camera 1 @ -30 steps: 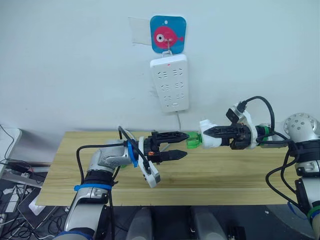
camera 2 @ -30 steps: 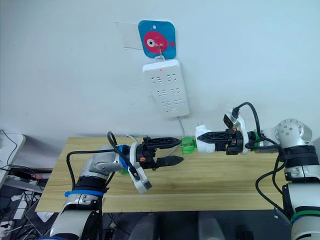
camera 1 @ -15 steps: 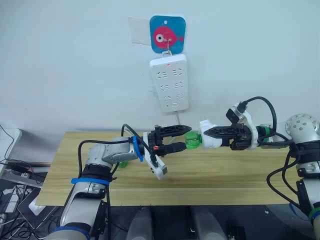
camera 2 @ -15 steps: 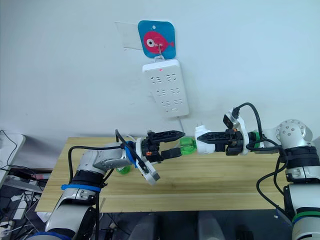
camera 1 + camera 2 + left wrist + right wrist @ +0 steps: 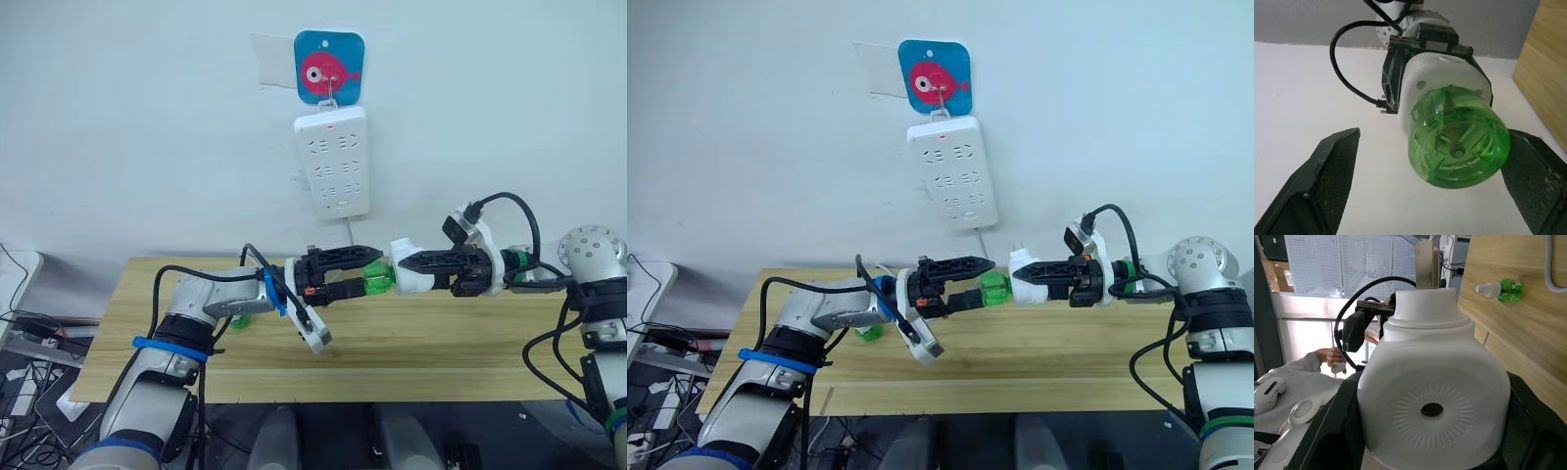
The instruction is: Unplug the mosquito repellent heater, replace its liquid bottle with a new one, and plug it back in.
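Observation:
The round bottle [image 5: 377, 278] will twist loose and come out when the robot turns it, because it sits end-on in the heater's round opening [image 5: 395, 270].
My right gripper [image 5: 409, 273] is shut on the white mosquito repellent heater [image 5: 405, 277] and holds it in the air above the table, lying sideways. The liquid bottle [image 5: 378, 277], green and clear, sticks out of the heater toward my left arm. My left gripper [image 5: 363, 270] is open, with one finger above the bottle and one below. In the left wrist view the bottle's base [image 5: 1459, 142] faces the camera between the two fingers [image 5: 1320, 183], with a gap on at least one side. A second green bottle [image 5: 1503, 288] with a white tip stands upright on the table.
A white power strip [image 5: 333, 162] hangs on the wall below a blue fish hook [image 5: 328, 67], its cord running down behind the wooden table [image 5: 441, 338]. The second green bottle [image 5: 241, 317] stands behind my left forearm. A person's hand [image 5: 1332, 358] shows in the right wrist view.
My left gripper has moved right and up from in front of the bottle until its open fingers straddle it. The right gripper and heater have barely moved.

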Motion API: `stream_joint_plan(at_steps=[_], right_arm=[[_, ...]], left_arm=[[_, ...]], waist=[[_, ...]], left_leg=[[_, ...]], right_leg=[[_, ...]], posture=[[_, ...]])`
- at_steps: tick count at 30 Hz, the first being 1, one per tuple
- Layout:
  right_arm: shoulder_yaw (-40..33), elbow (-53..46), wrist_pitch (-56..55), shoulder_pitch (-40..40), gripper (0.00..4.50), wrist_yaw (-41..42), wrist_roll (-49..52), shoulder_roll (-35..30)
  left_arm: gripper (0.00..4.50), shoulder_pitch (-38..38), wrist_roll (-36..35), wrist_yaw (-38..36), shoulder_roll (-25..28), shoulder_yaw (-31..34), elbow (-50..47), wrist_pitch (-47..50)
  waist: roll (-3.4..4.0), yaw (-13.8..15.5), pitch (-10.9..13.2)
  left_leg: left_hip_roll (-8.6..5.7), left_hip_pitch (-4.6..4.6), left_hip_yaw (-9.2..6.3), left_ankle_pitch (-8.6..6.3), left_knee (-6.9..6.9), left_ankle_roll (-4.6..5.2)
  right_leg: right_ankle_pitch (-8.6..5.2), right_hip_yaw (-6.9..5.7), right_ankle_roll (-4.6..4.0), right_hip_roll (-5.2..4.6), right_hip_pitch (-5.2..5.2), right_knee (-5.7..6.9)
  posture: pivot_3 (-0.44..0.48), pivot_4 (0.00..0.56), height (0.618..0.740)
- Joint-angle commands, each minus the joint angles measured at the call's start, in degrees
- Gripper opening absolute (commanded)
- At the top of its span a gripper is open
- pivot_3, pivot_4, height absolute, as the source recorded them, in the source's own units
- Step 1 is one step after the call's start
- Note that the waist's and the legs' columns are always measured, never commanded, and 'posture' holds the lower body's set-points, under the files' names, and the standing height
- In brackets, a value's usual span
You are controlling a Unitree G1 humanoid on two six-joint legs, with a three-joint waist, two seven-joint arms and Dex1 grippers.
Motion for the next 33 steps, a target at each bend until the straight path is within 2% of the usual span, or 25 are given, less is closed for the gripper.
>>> stream_joint_plan(at_steps=[1,2,4,9,12,15,17,19,21,22,23,25,27,28,29,30,32,33], right_arm=[[-1.39,-1.79,0.40,-0.45,2.99,0.10,1.74,-0.25],[-1.43,-1.83,0.40,-0.45,2.99,0.02,1.79,-0.22],[-1.45,-1.85,0.40,-0.47,2.99,-0.06,1.83,-0.17],[-1.37,-1.88,0.40,-0.48,2.99,-0.13,1.88,-0.22],[-1.31,-1.81,0.40,-0.60,2.99,-0.08,1.72,-0.25],[-1.18,-1.84,0.40,-0.71,2.99,0.14,1.60,-0.34],[-1.04,-2.39,0.40,-0.58,2.99,0.66,1.10,-0.72],[-1.03,-3.00,0.40,-0.24,2.99,1.14,0.57,-1.11],[-0.59,-3.82,0.40,0.30,2.99,1.58,0.80,-1.88],[-0.38,-4.11,0.40,0.48,2.99,1.79,0.91,-2.19],[-0.07,-4.55,0.40,0.58,2.99,2.12,1.00,-2.70],[0.20,-5.19,0.40,0.79,2.99,2.90,0.80,-3.53],[0.13,-5.38,0.40,0.89,2.99,3.46,0.40,-4.06],[0.02,-5.41,0.40,0.95,2.99,3.64,0.19,-4.22],[-0.04,-5.45,0.40,0.98,2.99,3.80,0.03,-4.32],[-0.14,-5.57,0.40,1.06,2.99,3.88,-0.14,-4.30],[-0.27,-5.92,0.40,1.28,2.99,3.75,-0.23,-4.06],[-0.23,-6.26,0.40,1.43,2.99,3.66,-0.11,-3.87]], left_arm=[[4.46,-1.09,-0.89,2.41,0.99,-1.93,-2.13,0.12],[4.09,-1.12,-1.10,2.63,1.21,-2.38,-2.17,0.15],[3.65,-1.18,-1.30,2.93,1.57,-3.33,-2.32,0.25],[2.24,-1.18,-2.24,3.02,2.24,-4.96,-2.21,0.47],[2.20,-1.29,-3.72,2.69,2.64,-5.62,-1.58,0.81],[2.20,-1.54,-11.22,-0.46,2.70,-7.01,1.09,1.18],[2.20,-2.25,-26.62,-5.95,4.47,-13.71,1.73,0.03],[2.20,-2.00,-41.56,-15.21,6.00,-19.35,-0.56,5.38],[2.20,-1.17,-60.44,-27.44,7.09,-24.20,-8.91,17.48],[2.20,-0.72,-67.15,-31.83,7.34,-25.30,-12.23,22.21],[2.20,0.22,-78.15,-35.98,7.46,-24.99,-17.97,32.15],[2.20,1.55,-94.63,-42.23,8.68,-22.88,-26.46,48.06],[2.20,2.14,-108.75,-44.30,9.62,-18.88,-31.37,63.67],[2.20,2.15,-118.01,-43.47,10.06,-16.48,-32.62,72.68],[2.20,2.16,-124.25,-42.80,10.21,-14.44,-33.43,79.25],[2.20,2.26,-133.55,-41.32,10.17,-11.72,-32.34,86.90],[2.20,2.87,-149.12,-39.12,9.64,-6.96,-27.87,99.84],[2.20,3.48,-154.13,-39.25,9.37,-5.61,-24.78,105.62]], waist=[[0.00,0.00,0.00],[0.00,-0.01,0.00],[0.00,-0.01,0.00],[0.00,-0.01,0.00],[0.00,0.00,0.00],[0.00,0.00,0.00],[0.00,-0.03,0.00],[0.01,-0.08,0.00],[0.01,-0.08,0.00],[0.01,-0.02,0.01],[0.01,-0.06,0.01],[0.01,-0.14,0.01],[0.01,-0.40,0.00],[0.01,-0.52,0.01],[0.01,-0.68,0.01],[0.01,-0.81,0.01],[-0.01,-1.20,0.03],[-0.01,-1.35,0.02]], left_leg=[[0.00,0.00,0.00,0.00,0.00,0.00],[0.00,0.00,0.00,0.00,0.00,0.00],[0.00,0.00,0.00,0.00,0.00,0.00],[0.00,0.00,0.01,0.00,0.00,0.00],[0.00,0.00,0.00,0.00,0.00,0.00],[0.00,0.00,0.01,0.00,0.00,0.00],[0.00,0.00,0.01,0.00,0.00,0.00],[0.02,0.00,-0.02,0.00,0.01,0.00],[0.03,0.00,-0.09,0.00,0.01,0.00],[0.02,-0.01,-0.14,0.00,0.02,0.00],[0.01,-0.02,-0.21,0.00,0.03,0.00],[0.00,-0.02,-0.29,0.00,0.05,0.00],[0.03,-0.03,-0.42,0.00,0.07,0.00],[0.02,-0.01,-0.46,0.00,0.08,0.00],[0.05,-0.01,-0.56,0.00,0.10,0.00],[0.04,0.01,-0.59,0.01,0.10,0.01],[0.01,0.10,-0.60,0.02,0.10,0.02],[-0.01,0.13,-0.59,0.02,0.11,0.02]], right_leg=[[0.00,0.00,0.00,0.00,0.00,0.00],[0.00,0.00,0.00,0.00,0.00,0.00],[0.00,-0.01,0.00,0.00,0.00,0.00],[0.00,0.00,0.00,0.00,0.00,0.00],[0.00,-0.01,0.00,0.01,0.00,0.01],[0.00,0.00,0.00,0.00,0.00,0.01],[0.00,0.00,0.00,0.00,0.00,0.02],[0.00,0.00,0.00,0.00,-0.02,0.03],[0.00,-0.01,0.00,0.00,-0.02,0.02],[0.00,0.00,0.00,0.00,-0.02,0.03],[0.00,0.00,0.00,-0.01,-0.02,0.02],[0.00,0.03,0.00,-0.04,-0.02,0.00],[0.00,-0.01,0.00,-0.03,-0.01,-0.01],[0.00,-0.03,0.00,0.01,0.00,0.00],[0.00,-0.08,0.00,0.06,0.02,0.03],[-0.01,-0.10,0.00,0.10,0.02,0.07],[-0.01,-0.11,0.01,0.20,0.07,0.13],[-0.02,-0.10,0.02,0.24,0.07,0.17]], posture=[[-0.086,0.219,0.740],[-0.086,0.219,0.740],[-0.086,0.218,0.740],[-0.084,0.218,0.740],[-0.081,0.218,0.740],[-0.082,0.220,0.740],[-0.082,0.220,0.740],[-0.081,0.220,0.740],[-0.078,0.216,0.740],[-0.083,0.216,0.740],[-0.087,0.216,0.740],[-0.091,0.214,0.740],[-0.092,0.211,0.740],[-0.087,0.211,0.740],[-0.087,0.211,0.740],[-0.087,0.211,0.740],[-0.087,0.211,0.740],[-0.087,0.211,0.740]])
